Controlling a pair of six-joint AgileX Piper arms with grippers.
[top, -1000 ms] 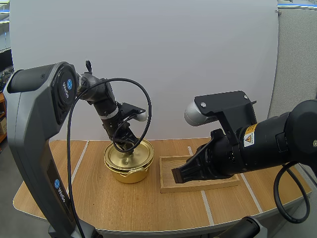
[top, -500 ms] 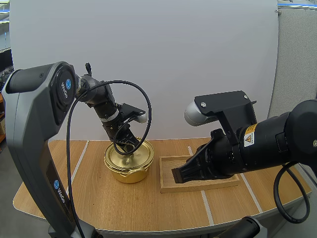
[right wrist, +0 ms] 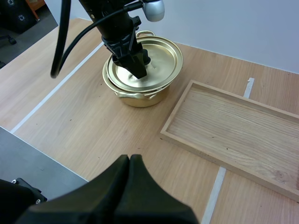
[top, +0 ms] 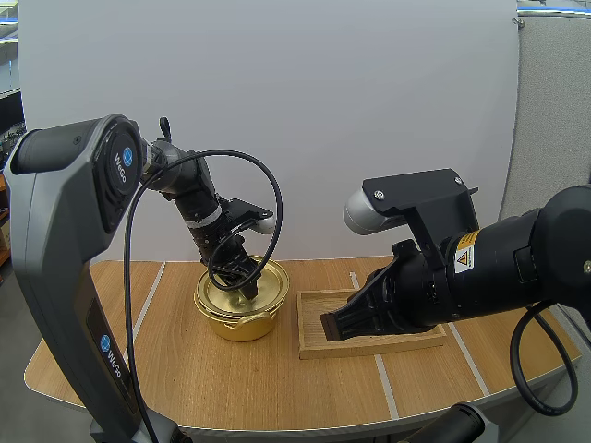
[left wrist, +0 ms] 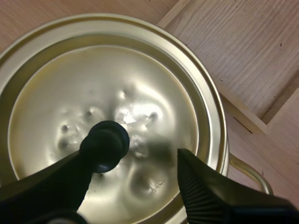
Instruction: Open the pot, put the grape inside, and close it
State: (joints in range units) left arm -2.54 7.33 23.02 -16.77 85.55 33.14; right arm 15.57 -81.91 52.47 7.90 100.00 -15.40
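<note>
The pot's rim (top: 204, 307) can be seen past the lid's edge (top: 269, 288), so the lid will move across and sit evenly over the pot when the robot pulls the lid's black knob.
A gold pot (top: 242, 323) stands on the table with its lid (top: 263, 281) on. My left gripper (top: 243, 275) is low over the lid. In the left wrist view its fingers (left wrist: 205, 186) stand apart, and the lid's black knob (left wrist: 105, 144) lies against one finger while the other is well clear of it. The right wrist view has the left gripper (right wrist: 136, 65) on top of the lid (right wrist: 159, 60). My right gripper (top: 330, 325) hovers shut in front of the wooden tray (top: 369, 348), and its fingers lie together as one dark wedge (right wrist: 130, 161).
The wooden tray (right wrist: 238, 126) lies bare just right of the pot (right wrist: 140, 95). Pale tape lines (right wrist: 217, 191) run across the wooden table. The table's front edge curves close below the pot and tray.
My left gripper has shifted slightly right and down over the lid. The right arm has not moved.
</note>
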